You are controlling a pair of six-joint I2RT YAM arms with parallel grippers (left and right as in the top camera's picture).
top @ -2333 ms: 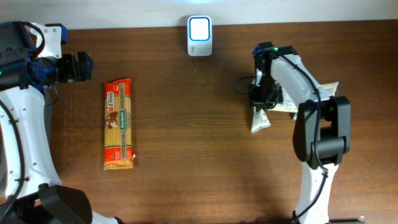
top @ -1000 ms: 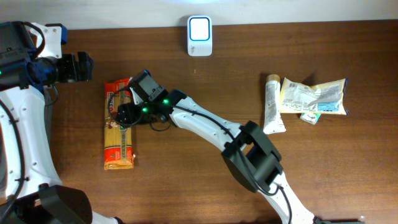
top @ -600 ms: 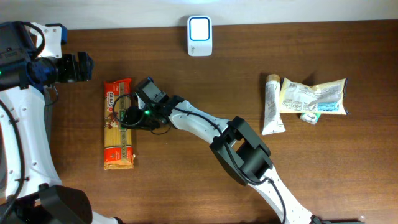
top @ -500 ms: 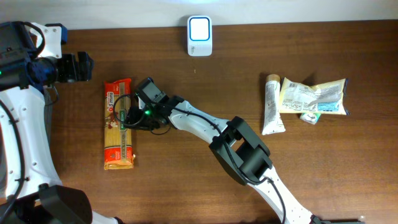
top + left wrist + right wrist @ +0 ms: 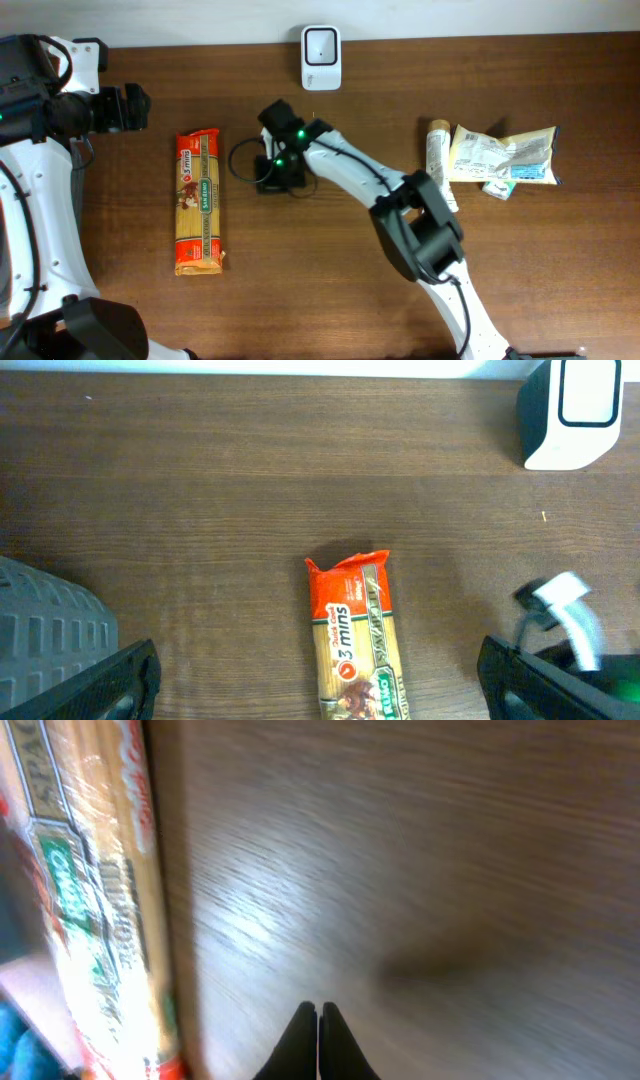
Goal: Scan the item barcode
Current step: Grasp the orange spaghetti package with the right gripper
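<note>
Next, my right gripper opens, takes hold of the pack's middle and flips the pack over, because it is closed next to the spaghetti pack, whose front is facing up.
The item, a long orange and yellow spaghetti pack, lies flat on the brown table at the left. The white barcode scanner stands at the table's back edge. My right gripper hovers just right of the pack, shut with nothing between its fingers. In the right wrist view the fingertips press together over bare wood and the pack runs along the left edge. My left gripper sits at the far left, open and empty. Its view shows the pack's top end and the scanner.
A white tube and a pale food packet lie at the right side of the table. A grey ribbed object shows at the left edge of the left wrist view.
My right gripper has shut on nothing and pulled back to the right, off the spaghetti pack. The pack has shifted slightly right and lies straighter. The left arm has not moved.
</note>
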